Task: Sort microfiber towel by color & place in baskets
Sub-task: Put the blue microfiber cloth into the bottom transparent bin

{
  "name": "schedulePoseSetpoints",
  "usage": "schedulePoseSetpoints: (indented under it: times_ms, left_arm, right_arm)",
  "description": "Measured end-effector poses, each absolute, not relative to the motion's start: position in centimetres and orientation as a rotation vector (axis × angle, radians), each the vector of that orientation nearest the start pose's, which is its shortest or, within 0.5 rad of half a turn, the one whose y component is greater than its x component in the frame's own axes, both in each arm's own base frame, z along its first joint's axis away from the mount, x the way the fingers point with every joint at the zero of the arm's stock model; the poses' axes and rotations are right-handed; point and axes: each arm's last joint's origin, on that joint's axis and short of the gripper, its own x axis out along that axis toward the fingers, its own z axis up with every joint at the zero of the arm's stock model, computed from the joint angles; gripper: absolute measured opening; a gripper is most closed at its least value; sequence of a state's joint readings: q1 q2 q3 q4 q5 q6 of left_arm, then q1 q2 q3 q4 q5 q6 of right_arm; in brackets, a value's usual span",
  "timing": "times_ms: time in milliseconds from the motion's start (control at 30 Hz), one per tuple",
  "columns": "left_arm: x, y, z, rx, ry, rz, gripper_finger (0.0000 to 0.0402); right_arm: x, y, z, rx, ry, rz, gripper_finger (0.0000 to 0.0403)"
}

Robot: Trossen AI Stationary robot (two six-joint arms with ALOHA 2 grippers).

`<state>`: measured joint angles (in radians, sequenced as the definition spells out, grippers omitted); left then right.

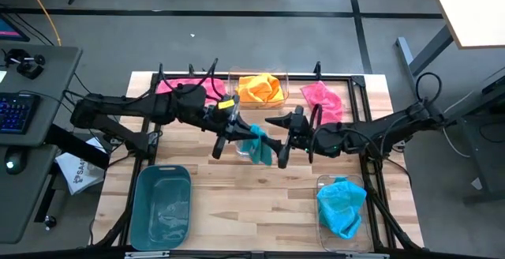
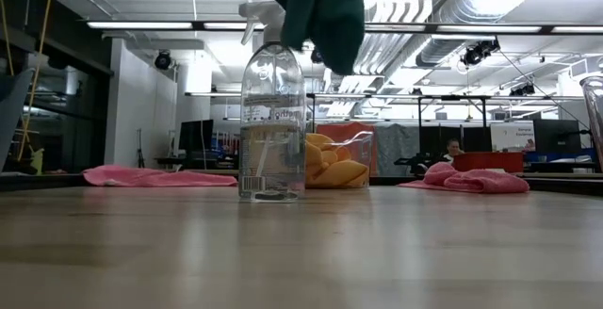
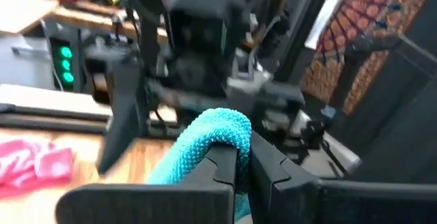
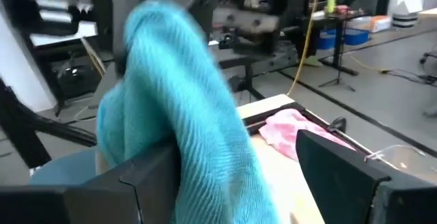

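My right gripper will make the loose end of the teal towel (image 1: 259,146) flop over and stay bunched when it carries the towel, because the towel droops from a narrow, limp fold (image 4: 162,29).
A teal towel (image 1: 257,145) hangs in the air over the middle of the table, above a clear pump bottle (image 2: 272,121); in the low view its lower end (image 2: 320,8) hangs beside the bottle's spray head, lower than its top. My left gripper (image 1: 239,131) (image 3: 244,145) comes from the table's left and is shut on the towel. My right gripper (image 1: 280,142) (image 4: 239,166) comes from the right, open, its fingers on either side of the hanging towel. The teal basket (image 1: 162,204) stands near left. A clear basket (image 1: 341,208) near right holds teal towels, and a clear basket (image 1: 260,89) at the far edge holds orange ones. My left gripper pinches a bunched fold of the teal towel (image 3: 217,132) between its two fingers, coming roughly level from the table's left. The towel is lifted clear of the table and hangs slack below the fingers. My right gripper: the towel (image 4: 177,115) hangs close against one open finger (image 4: 147,176); whether they touch, I cannot tell.
Pink towels lie at the far left (image 1: 181,87) and far right (image 1: 323,97) of the table. The pump bottle (image 1: 241,144) stands right under the held towel. Bare wood (image 1: 252,204) lies between the two near baskets. A desk with a keyboard (image 1: 16,113) is left of the table.
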<state>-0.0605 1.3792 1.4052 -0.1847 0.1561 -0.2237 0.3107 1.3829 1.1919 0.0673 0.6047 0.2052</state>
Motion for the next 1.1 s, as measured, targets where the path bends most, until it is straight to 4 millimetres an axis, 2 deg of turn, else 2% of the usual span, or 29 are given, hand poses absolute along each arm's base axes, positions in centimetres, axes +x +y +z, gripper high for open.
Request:
schedulePoseSetpoints:
  times_ms: [167, 333, 433, 533, 633, 667, 700, 833, 933, 1100]
  left_arm:
    - [31.3, -2.6, 41.6, -0.223, 0.120, -0.149, 0.0000]
    - [32.2, -2.6, 41.2, -0.252, 0.108, -0.126, 0.0000]
    - [32.8, -2.7, 41.0, -0.276, 0.088, -0.132, 0.0000]
    - [33.5, -2.9, 40.8, -0.302, 0.061, -0.138, 0.0001]
    - [33.9, -2.9, 40.8, -0.304, 0.031, -0.142, 0.0007]
    - [33.9, -2.9, 40.9, -0.304, 0.024, -0.143, 0.0010]
    - [33.9, -2.9, 40.8, -0.310, 0.030, -0.142, 0.0014]
    - [33.6, -2.5, 41.1, -0.325, 0.021, -0.131, 0.0039]
    - [32.9, -1.9, 41.7, -0.346, 0.012, -0.127, 0.0069]
    - [31.3, -1.4, 41.7, -0.365, 0.116, -0.112, 0.0126]
  right_arm:
    - [31.0, 8.5, 36.2, 0.163, 0.068, -0.191, 0.0275]
    - [30.8, 8.9, 36.6, 0.136, 0.038, -0.158, 0.0274]
    - [30.8, 9.0, 36.8, 0.143, 0.027, -0.137, 0.0254]
    - [30.8, 9.0, 36.8, 0.150, 0.031, -0.133, 0.0184]
    - [30.8, 9.0, 36.8, 0.134, 0.031, -0.132, 0.0061]
    - [30.7, 9.0, 36.9, 0.127, 0.032, -0.131, 0.0031]
    - [30.5, 8.9, 37.0, 0.116, 0.036, -0.123, 0.0018]
    - [29.0, 8.6, 37.9, 0.114, 0.052, -0.112, 0.0012]
    - [27.1, 8.0, 38.8, 0.108, 0.090, -0.114, 0.0006]
    - [23.3, 7.0, 39.8, 0.127, 0.167, -0.124, 0.0003]
